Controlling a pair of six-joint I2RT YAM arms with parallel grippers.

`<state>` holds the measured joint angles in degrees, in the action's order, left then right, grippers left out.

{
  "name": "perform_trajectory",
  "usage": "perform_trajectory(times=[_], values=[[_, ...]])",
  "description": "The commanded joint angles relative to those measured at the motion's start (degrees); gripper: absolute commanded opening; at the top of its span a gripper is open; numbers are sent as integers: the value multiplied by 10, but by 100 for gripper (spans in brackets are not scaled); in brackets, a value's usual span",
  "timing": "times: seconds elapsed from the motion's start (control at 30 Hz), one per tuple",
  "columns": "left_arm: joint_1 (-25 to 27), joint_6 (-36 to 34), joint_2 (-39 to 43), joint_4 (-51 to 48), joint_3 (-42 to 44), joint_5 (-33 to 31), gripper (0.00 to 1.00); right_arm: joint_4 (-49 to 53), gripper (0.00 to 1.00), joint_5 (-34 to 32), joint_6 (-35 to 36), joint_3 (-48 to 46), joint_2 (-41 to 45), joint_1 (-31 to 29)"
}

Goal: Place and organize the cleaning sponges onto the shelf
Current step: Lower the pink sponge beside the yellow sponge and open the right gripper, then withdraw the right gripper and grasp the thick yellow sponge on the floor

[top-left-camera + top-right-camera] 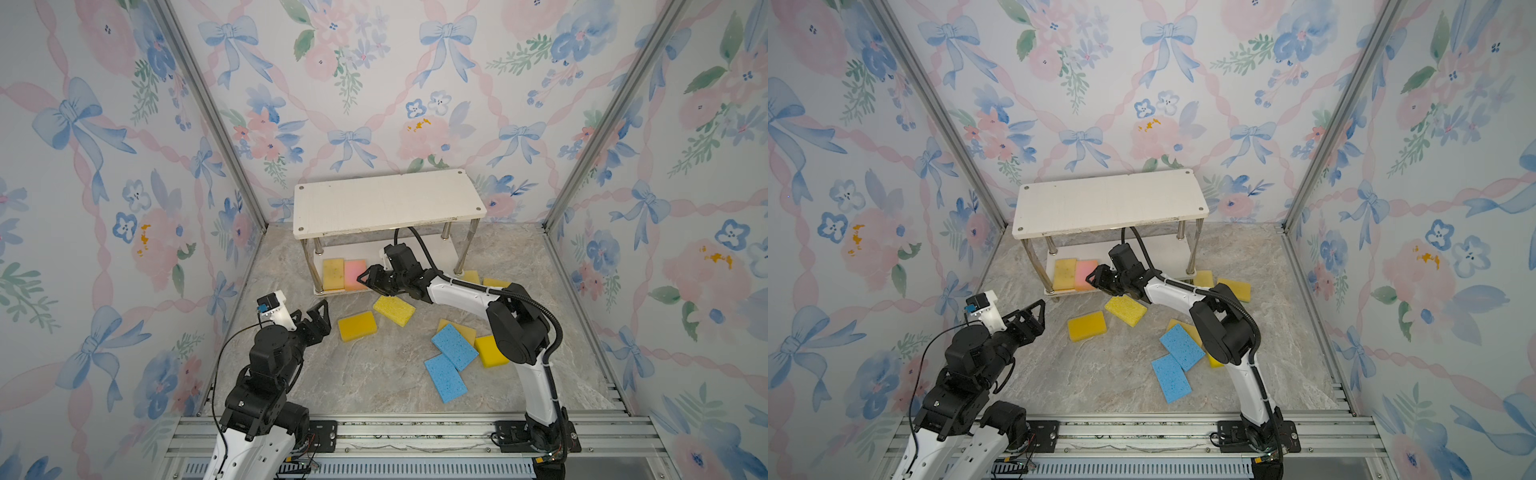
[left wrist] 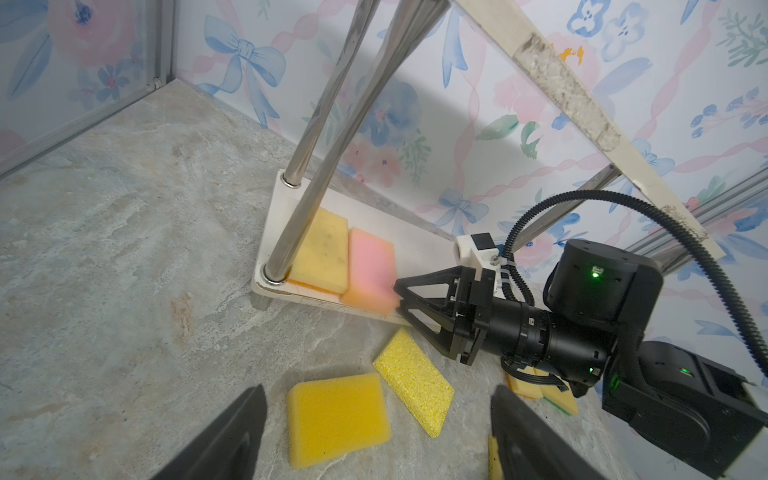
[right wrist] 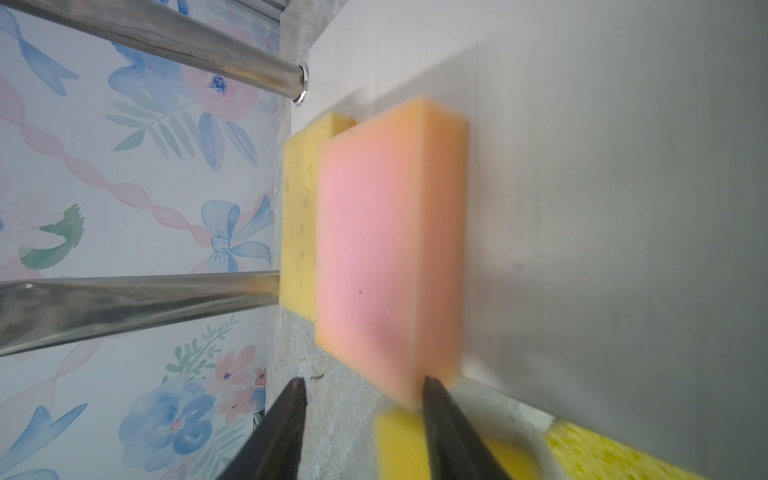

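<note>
The deep yellow sponge [image 1: 357, 324] is showing a thick, straight near side [image 1: 360, 335], so the sponge should stay straight rather than sag when I pick it up by one end.
The shelf [image 1: 386, 203] stands at the back. On its lower board lie a yellow sponge [image 1: 333, 273] and a pink sponge [image 1: 355, 272], side by side. My right gripper [image 1: 365, 278] is at the pink sponge's [image 3: 386, 249] near end, open [image 3: 363, 384], with one fingertip beside the sponge's corner and only floor and part of a yellow sponge showing between the fingers. My left gripper [image 1: 320, 316] is open [image 2: 378, 390] above a deep yellow sponge [image 2: 336, 417] on the floor. A pale textured yellow sponge [image 1: 394, 310] lies next to that one.
Two blue sponges [image 1: 455, 347] [image 1: 445, 377], one overlapping a yellow one, lie [image 1: 490, 351] on the floor under my right arm. More yellow sponges [image 1: 1235, 289] lie by the shelf's right legs. A chrome leg [image 2: 291, 232] stands close to the shelved sponges. Flowered walls close in three sides.
</note>
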<state>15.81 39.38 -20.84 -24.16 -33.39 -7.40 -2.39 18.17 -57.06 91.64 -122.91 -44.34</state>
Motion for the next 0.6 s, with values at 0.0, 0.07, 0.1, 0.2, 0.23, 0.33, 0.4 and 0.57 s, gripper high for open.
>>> perform_trajectory(times=[0.0,0.07,0.1,0.2,0.23,0.33,0.4,0.57], values=[[-3,-5,-2,-8,2,16,86,23,50,-21,30,-31,49,0],[-2,0,-5,-7,7,25,87,34,50,-32,46,-58,77,-1],[-2,6,-8,-7,8,28,87,40,50,-40,54,-76,94,-3],[-2,29,-29,-7,15,44,87,58,51,-63,76,-135,143,-16],[-2,35,-40,-6,18,51,87,64,51,-67,80,-152,156,-21],[-2,55,-74,-4,27,68,87,75,51,-59,90,-196,178,-39],[-2,66,-91,-1,34,76,88,84,51,-39,101,-205,174,-49],[-2,102,-108,32,64,107,90,90,49,1,113,-188,125,-59]])
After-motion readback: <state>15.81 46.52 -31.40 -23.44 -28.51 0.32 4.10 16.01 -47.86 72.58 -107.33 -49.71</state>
